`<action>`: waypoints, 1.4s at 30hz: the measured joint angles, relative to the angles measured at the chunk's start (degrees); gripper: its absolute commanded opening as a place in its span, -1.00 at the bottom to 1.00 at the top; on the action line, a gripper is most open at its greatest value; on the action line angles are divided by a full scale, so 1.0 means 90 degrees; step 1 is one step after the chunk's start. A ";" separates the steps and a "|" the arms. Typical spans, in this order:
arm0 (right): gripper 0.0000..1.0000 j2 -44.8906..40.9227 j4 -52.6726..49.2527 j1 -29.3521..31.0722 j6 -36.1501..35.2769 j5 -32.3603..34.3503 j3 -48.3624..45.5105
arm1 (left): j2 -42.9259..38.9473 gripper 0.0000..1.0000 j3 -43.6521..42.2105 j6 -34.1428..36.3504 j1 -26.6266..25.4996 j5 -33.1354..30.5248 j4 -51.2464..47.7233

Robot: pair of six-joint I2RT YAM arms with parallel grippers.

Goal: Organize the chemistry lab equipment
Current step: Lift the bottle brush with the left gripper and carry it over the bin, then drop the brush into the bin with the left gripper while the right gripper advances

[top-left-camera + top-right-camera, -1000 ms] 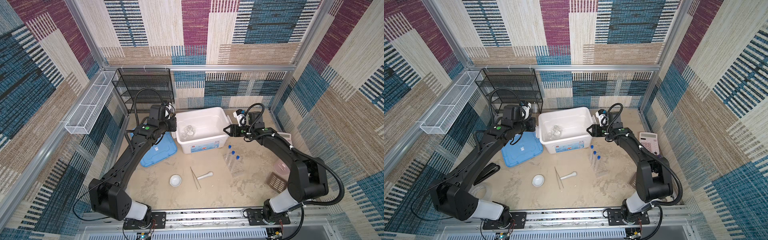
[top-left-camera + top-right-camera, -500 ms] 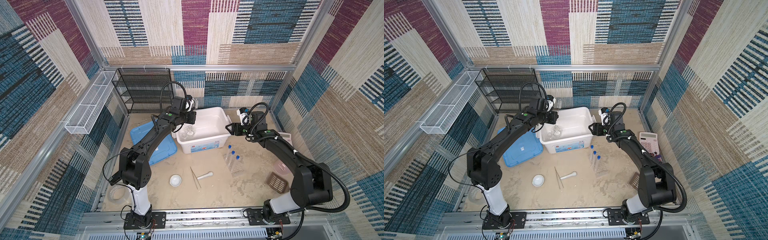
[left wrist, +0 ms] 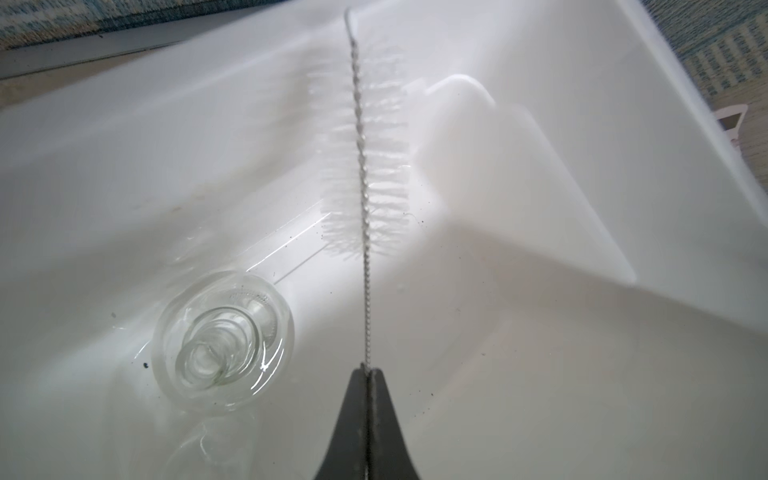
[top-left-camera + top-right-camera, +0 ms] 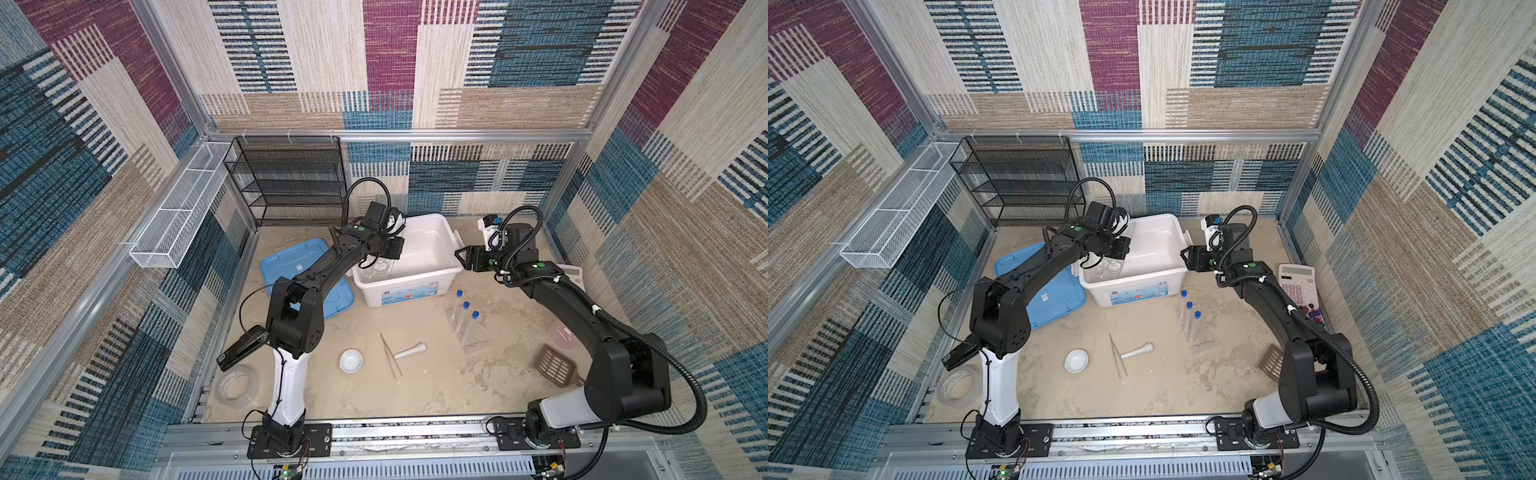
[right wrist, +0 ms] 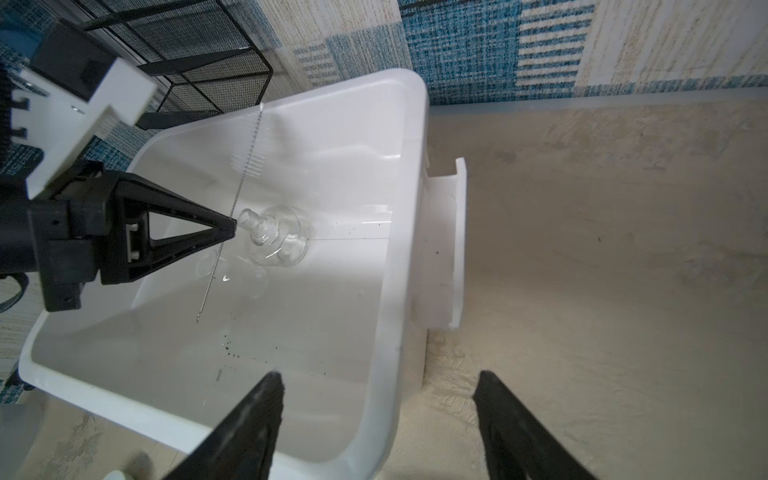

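My left gripper should keep going down and release near the white bin's bottom, as the brush (image 3: 364, 160) is over that bin and open space (image 4: 413, 263) beside the glass flask.
My left gripper (image 3: 369, 370) is shut on the wire stem of the thin rod (image 3: 361, 166), a bristled brush. It hangs over the inside of the white bin (image 4: 409, 279), as the right wrist view also shows for the left gripper (image 5: 232, 226). A small clear glass flask is on the bin's floor below it. My right gripper (image 5: 380, 376) is open and holds nothing, beside the bin's right rim (image 5: 411, 166). On the beige tabletop lie three blue-capped tubes (image 4: 465, 311) on a clear tray (image 4: 471, 338), a white bowl (image 4: 351, 359), a pestle (image 4: 410, 351) and tweezers (image 4: 390, 359).
A blue lid (image 4: 299, 270) lies left of the bin. A black mesh shelf (image 4: 291, 183) and a white wire basket (image 4: 183, 208) stand at the back left. A pink calculator (image 4: 1298, 282), a brown scoop (image 4: 555, 365) and a tape roll (image 4: 237, 386) are nearby.
My left arm has swung right, from over the blue lid to over the bin, still holding the brush. My right gripper has opened wider and drawn back slightly to the right.
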 measured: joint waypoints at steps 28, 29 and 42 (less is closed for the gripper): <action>0.55 -0.0068 -0.0015 -0.0017 -0.0017 0.0049 -0.0168 | 0.1307 -0.88 0.1299 0.0000 -0.0488 0.0542 -0.0461; 0.55 -0.0075 -0.0015 -0.0019 -0.0015 0.0049 -0.0180 | 0.1345 -0.89 0.1348 -0.0002 -0.0500 0.0561 -0.0481; 0.55 -0.0134 0.0015 -0.0032 -0.0007 0.0051 -0.0248 | 0.1826 -0.88 0.1957 -0.0216 -0.0576 0.0780 -0.0619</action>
